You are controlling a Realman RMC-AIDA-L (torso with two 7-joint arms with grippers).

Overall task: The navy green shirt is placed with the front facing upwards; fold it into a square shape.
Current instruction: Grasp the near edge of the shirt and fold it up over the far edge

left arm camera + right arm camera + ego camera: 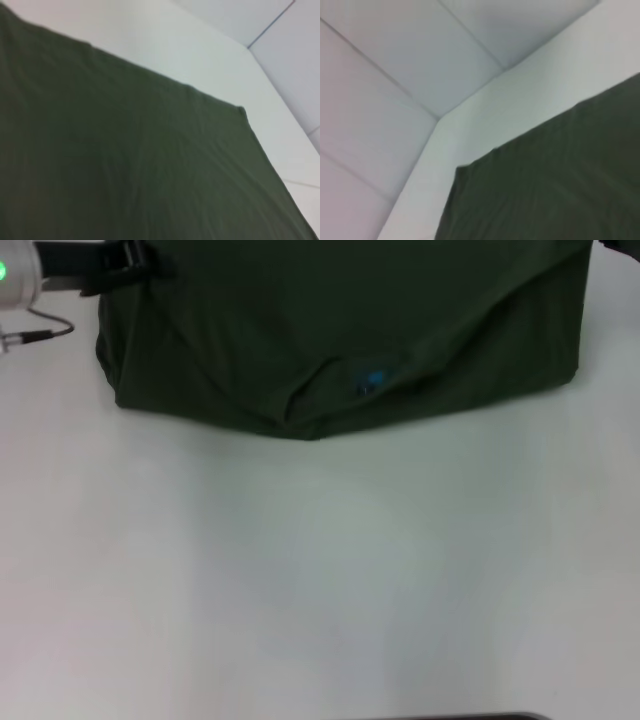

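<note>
There is open table (175,55) past the shirt's far edge. My left gripper should keep pulling the shirt away from me until its sagging collar edge (308,433) straightens, then let go.
The navy green shirt (340,330) lies across the far part of the white table (320,570), its collar toward me with a small blue neck label (372,380). Both side edges look straight, as if the sleeves are tucked in. My left gripper (125,272) is at the shirt's far left edge, right at the cloth. Only a dark sliver of my right gripper (618,245) shows at the shirt's far right corner. The left wrist view is filled with smooth green shirt cloth (125,165). A corner of the shirt (550,190) shows in the right wrist view.
A thin cable (40,335) hangs from the left arm, left of the shirt. A table corner (247,47) and pale wall panels (395,65) show in the wrist views. A dark strip (460,717) sits at the near edge.
</note>
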